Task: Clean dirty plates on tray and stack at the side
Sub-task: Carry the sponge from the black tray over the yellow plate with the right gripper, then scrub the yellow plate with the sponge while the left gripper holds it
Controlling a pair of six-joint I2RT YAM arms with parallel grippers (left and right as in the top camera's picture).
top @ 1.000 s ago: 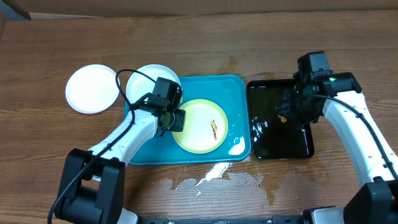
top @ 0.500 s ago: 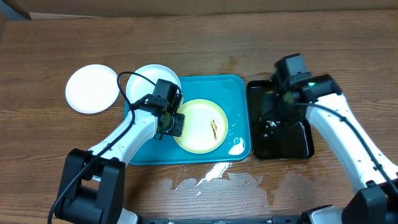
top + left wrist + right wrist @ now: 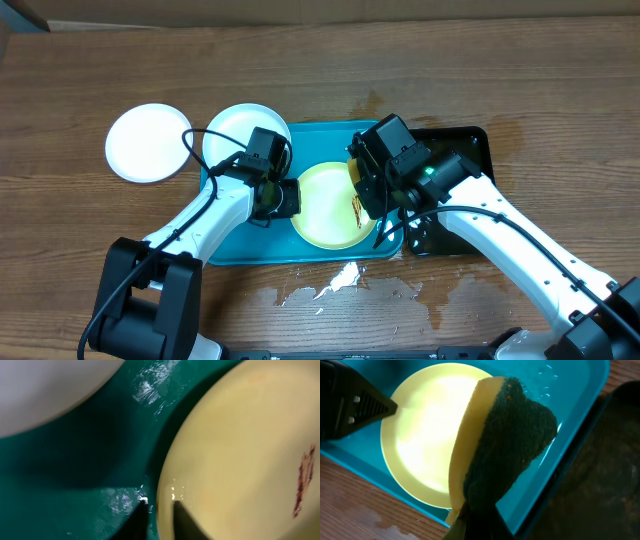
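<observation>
The plate's rim (image 3: 158,494) is loose between my left gripper's open fingers, so I should grip it tightly before my right gripper scrubs the brown smear (image 3: 357,210).
A pale yellow-green plate (image 3: 322,208) lies in the turquoise tray (image 3: 330,140), with a brown smear (image 3: 301,483) on it. My left gripper (image 3: 285,197) is shut on that plate's left rim; in the left wrist view one finger (image 3: 138,522) is on the tray side and the other on the plate. My right gripper (image 3: 368,195) hangs over the plate's right half, shut on a yellow sponge (image 3: 505,445) with a dark green scouring face. One white plate (image 3: 149,142) rests on the table at the left. Another white plate (image 3: 238,128) overlaps the tray's far left corner.
A black tray (image 3: 470,150) sits against the turquoise tray's right side, partly under my right arm. A puddle of water (image 3: 345,282) spreads on the wooden table in front of the trays.
My right arm swung left from the black tray to above the yellow-green plate, carrying the sponge. My left gripper closed on the plate's rim, and the plate shifted slightly right.
</observation>
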